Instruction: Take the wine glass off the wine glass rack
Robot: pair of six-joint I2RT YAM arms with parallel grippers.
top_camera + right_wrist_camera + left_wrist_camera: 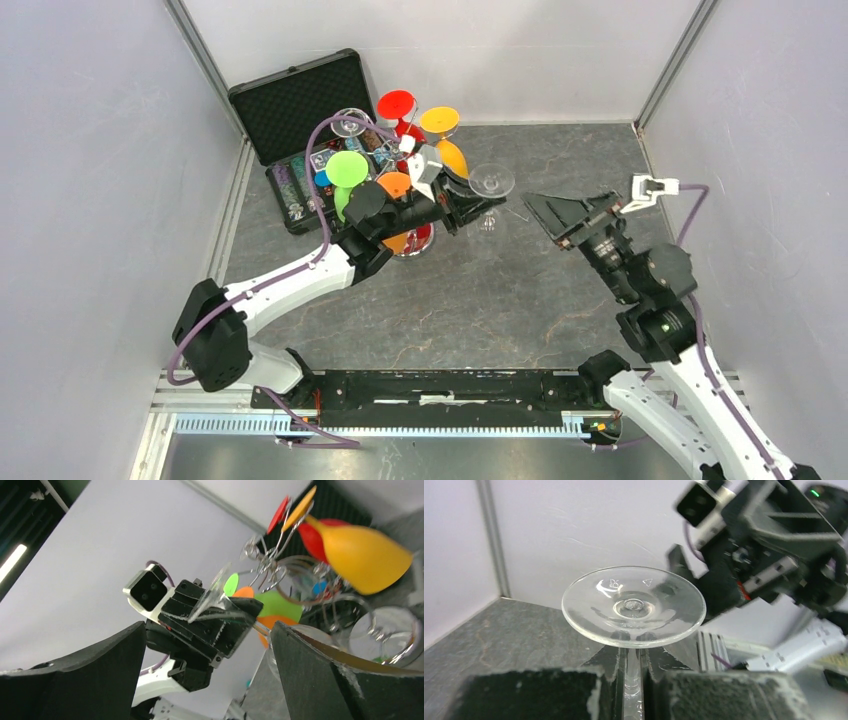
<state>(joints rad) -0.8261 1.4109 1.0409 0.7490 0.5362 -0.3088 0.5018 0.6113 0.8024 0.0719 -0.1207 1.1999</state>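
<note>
My left gripper holds the clear wine glass foot up (491, 180), so I should tip the bowl toward my right gripper and take its rim (488, 226) to stand it upright.
My left gripper (476, 206) is shut on the stem of a clear wine glass (492, 180), held foot up just right of the rack. In the left wrist view the stem stands between the pads (704, 695) under the round foot (634, 605), with no wire touching it. The wine glass rack (270, 567), silver wire hooks, carries red, yellow, orange and green glasses (400, 150). My right gripper (546, 218) is open and empty, facing the left gripper from the right; its wrist view shows the held glass (212, 597) between its spread fingers (75, 680).
An open black case of coloured chips (296, 125) lies behind the rack at the back left. A yellow glass (360, 555) hangs near my right gripper's view. Grey walls close in on three sides.
</note>
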